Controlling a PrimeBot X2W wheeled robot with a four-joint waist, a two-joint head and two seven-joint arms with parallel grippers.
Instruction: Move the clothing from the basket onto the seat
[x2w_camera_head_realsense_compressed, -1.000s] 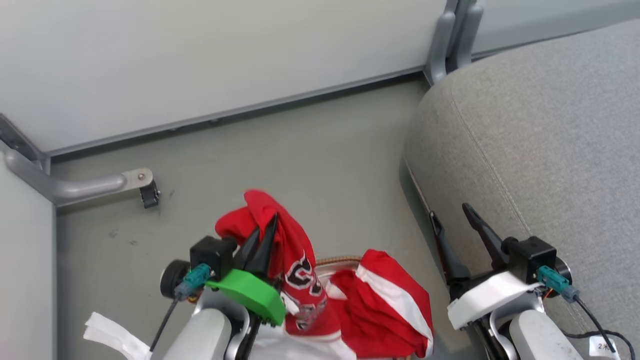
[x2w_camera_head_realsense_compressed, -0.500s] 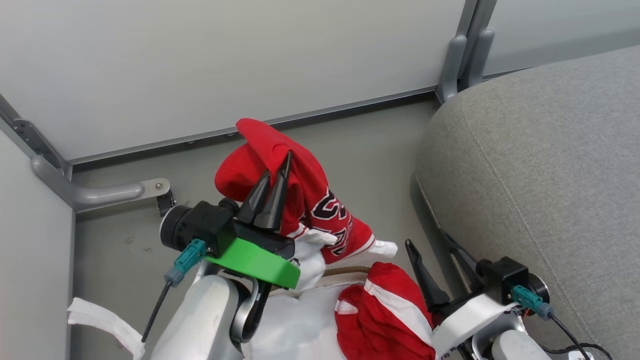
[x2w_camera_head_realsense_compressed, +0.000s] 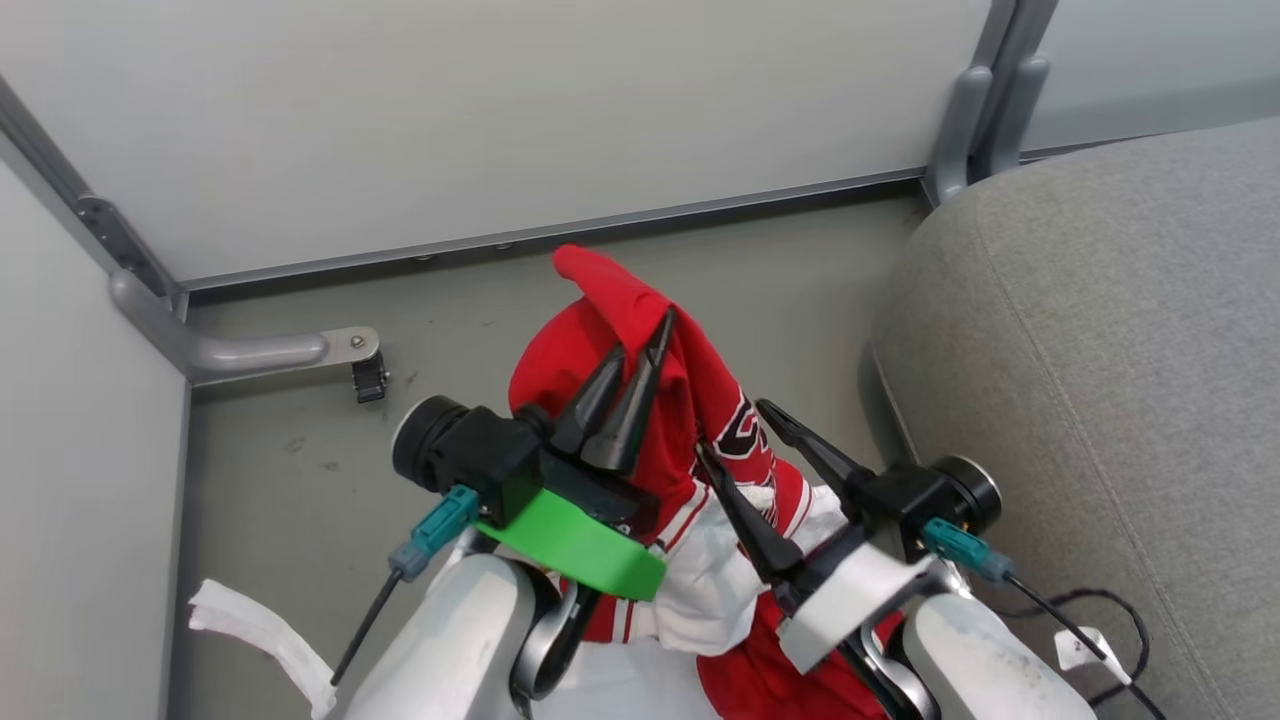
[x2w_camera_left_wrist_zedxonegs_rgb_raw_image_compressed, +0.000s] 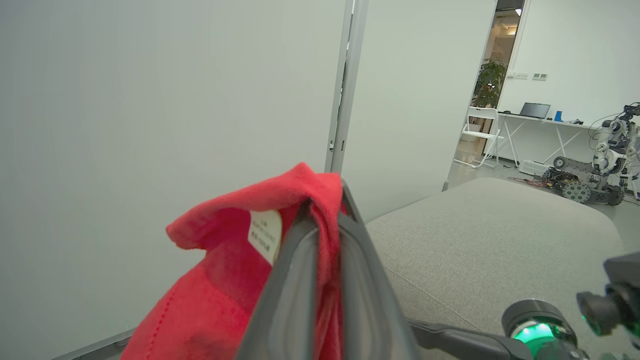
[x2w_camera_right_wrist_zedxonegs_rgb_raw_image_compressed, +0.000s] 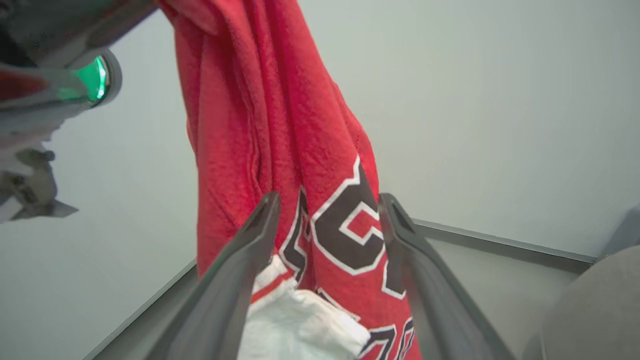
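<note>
The white cloth (x2w_camera_head_realsense_compressed: 710, 576) is joined to the red garment by a striped band (x2w_camera_head_realsense_compressed: 686, 514), so the white cloth will come along when I carry the red garment over.
My left gripper (x2w_camera_head_realsense_compressed: 642, 335) is shut on a fold of the clothing (x2w_camera_head_realsense_compressed: 600, 360), a bright red garment with a black-and-white logo, and holds it up above the floor. In the left wrist view the left gripper (x2w_camera_left_wrist_zedxonegs_rgb_raw_image_compressed: 325, 200) pinches the red cloth beside a small white label (x2w_camera_left_wrist_zedxonegs_rgb_raw_image_compressed: 265, 235). My right gripper (x2w_camera_head_realsense_compressed: 733, 428) is open, and the hanging garment (x2w_camera_right_wrist_zedxonegs_rgb_raw_image_compressed: 280, 125) drops between its fingers (x2w_camera_right_wrist_zedxonegs_rgb_raw_image_compressed: 260, 225). A second red piece (x2w_camera_head_realsense_compressed: 750, 680) lies below the arms. The grey seat (x2w_camera_head_realsense_compressed: 1100, 350) fills the right side. The basket is hidden under the arms and cloth.
Pale wall panels stand close behind, with a metal foot bracket (x2w_camera_head_realsense_compressed: 280, 350) on the floor at left. A white strip (x2w_camera_head_realsense_compressed: 260, 630) lies at lower left and a black cable (x2w_camera_head_realsense_compressed: 1090, 620) by the seat. White cloth (x2w_camera_head_realsense_compressed: 700, 590) hangs under the garment.
The camera has shifted. My left gripper has lifted the red garment higher. My right gripper has swung left from beside the seat until its open fingers stand either side of the hanging cloth.
</note>
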